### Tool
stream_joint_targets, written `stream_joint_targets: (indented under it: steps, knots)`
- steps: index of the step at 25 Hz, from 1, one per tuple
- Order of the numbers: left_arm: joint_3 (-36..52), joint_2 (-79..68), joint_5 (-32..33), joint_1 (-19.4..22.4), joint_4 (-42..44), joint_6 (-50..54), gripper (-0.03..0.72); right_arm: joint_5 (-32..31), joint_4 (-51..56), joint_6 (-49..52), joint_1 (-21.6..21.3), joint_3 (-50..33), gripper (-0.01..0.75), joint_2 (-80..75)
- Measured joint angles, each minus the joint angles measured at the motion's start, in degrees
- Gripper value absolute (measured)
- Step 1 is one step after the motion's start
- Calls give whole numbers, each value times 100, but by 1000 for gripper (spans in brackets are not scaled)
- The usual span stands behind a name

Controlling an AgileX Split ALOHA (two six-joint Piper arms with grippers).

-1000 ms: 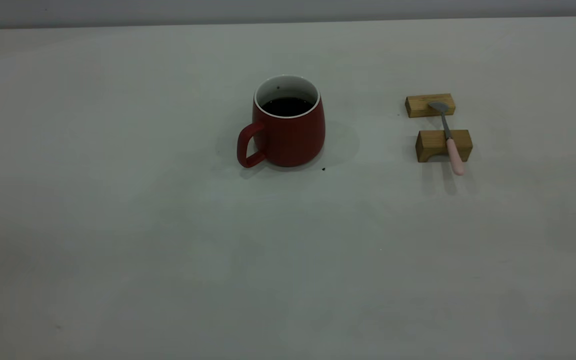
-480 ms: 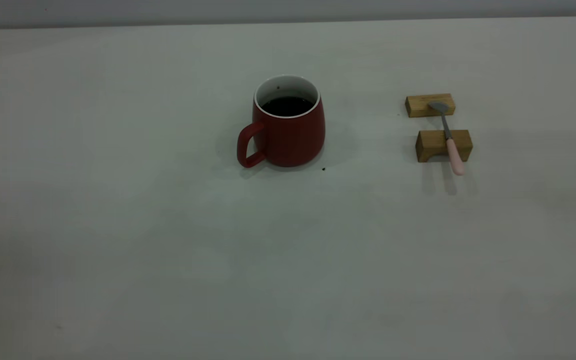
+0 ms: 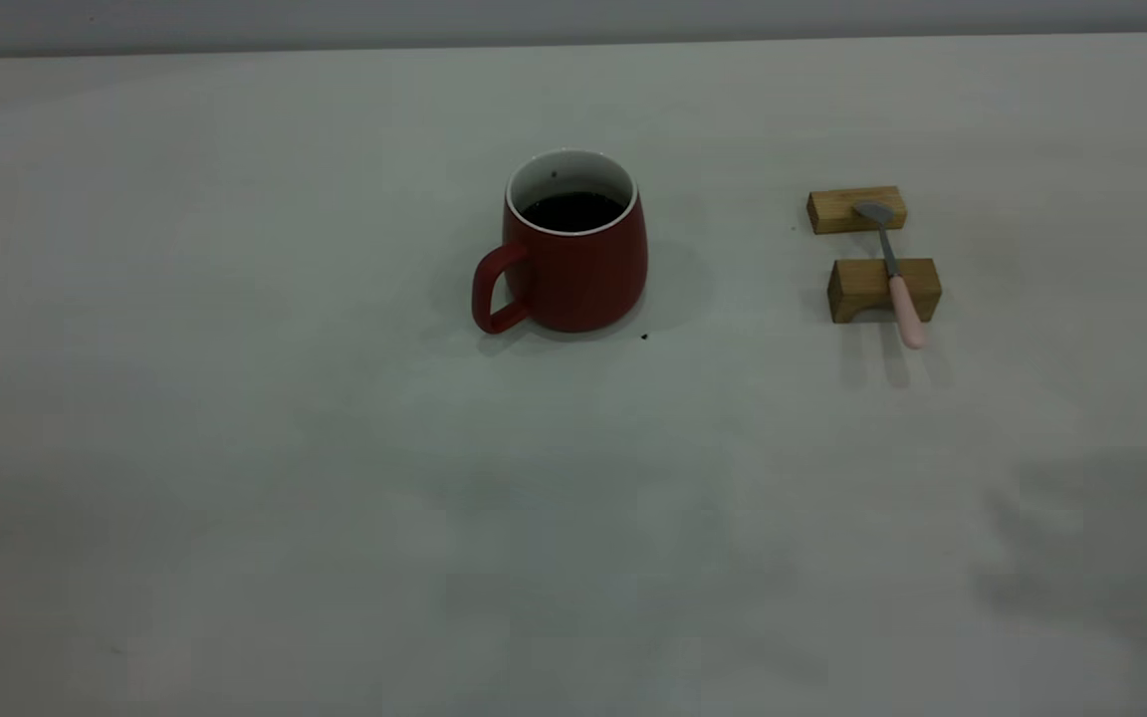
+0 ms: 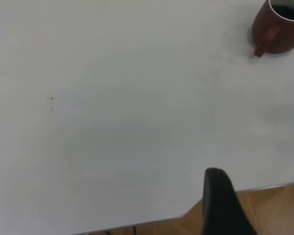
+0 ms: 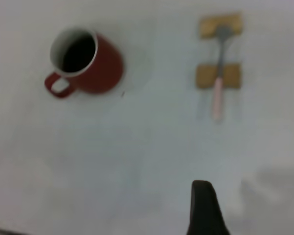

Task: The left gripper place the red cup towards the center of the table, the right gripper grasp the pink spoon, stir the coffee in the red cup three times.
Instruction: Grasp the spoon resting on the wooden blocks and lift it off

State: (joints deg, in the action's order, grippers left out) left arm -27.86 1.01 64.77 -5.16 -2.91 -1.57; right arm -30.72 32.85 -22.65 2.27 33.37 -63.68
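Observation:
The pink spoon's handle (image 3: 912,334) juts free past the near wooden block, so my right gripper keeps moving in until its fingers straddle that handle (image 3: 905,311) and close.
The red cup (image 3: 573,261) stands upright near the middle of the table (image 3: 235,448), its handle toward the left, with dark coffee (image 3: 572,210) inside. To its right the pink spoon (image 3: 898,284) lies across two wooden blocks, bowl on the far one. Neither gripper shows in the exterior view. In the left wrist view my left gripper (image 4: 259,208) is open and empty at the table's edge, far from the red cup (image 4: 277,27). The right wrist view shows one finger (image 5: 203,208) of my right gripper (image 5: 252,215) with nothing against it, hanging above the table short of the pink spoon (image 5: 218,90) and the red cup (image 5: 90,61).
Two wooden blocks (image 3: 857,209) (image 3: 867,289) carry the spoon. A tiny dark speck (image 3: 644,337) lies just in front of the cup. The table's edge with wooden floor (image 4: 264,205) beyond it shows in the left wrist view.
A dark shadow has spread over the table's near right corner in the exterior view. Cup, spoon and blocks have not moved.

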Motion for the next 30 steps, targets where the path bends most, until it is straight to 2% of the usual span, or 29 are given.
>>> stream_joint_targets:
  steps: [4, 8, 12, 16, 20, 27, 30]
  knots:
    - [0, 0, 0, 0, 0, 0, 446, 7, 766, -968, 62, 727, 534, -1745]
    - [0, 0, 0, 0, 0, 9, 446, -42, 798, -1176, 443, 1522, 535, -3425]
    - [0, 0, 0, 0, 0, 15, 446, -348, 402, -792, 585, 2514, 535, -4726]
    - [0, 0, 0, 0, 0, 15, 446, -761, -373, 25, 585, 3322, 535, -5402]
    - [0, 0, 0, 0, 0, 15, 446, -686, -730, 569, 644, 3496, 535, -5557]
    - [0, 0, 0, 0, 0, 15, 446, -123, -749, 701, 971, 3525, 535, -6088]
    - [0, 0, 0, 0, 0, 15, 446, 137, -749, 737, 988, 3525, 535, -6221]
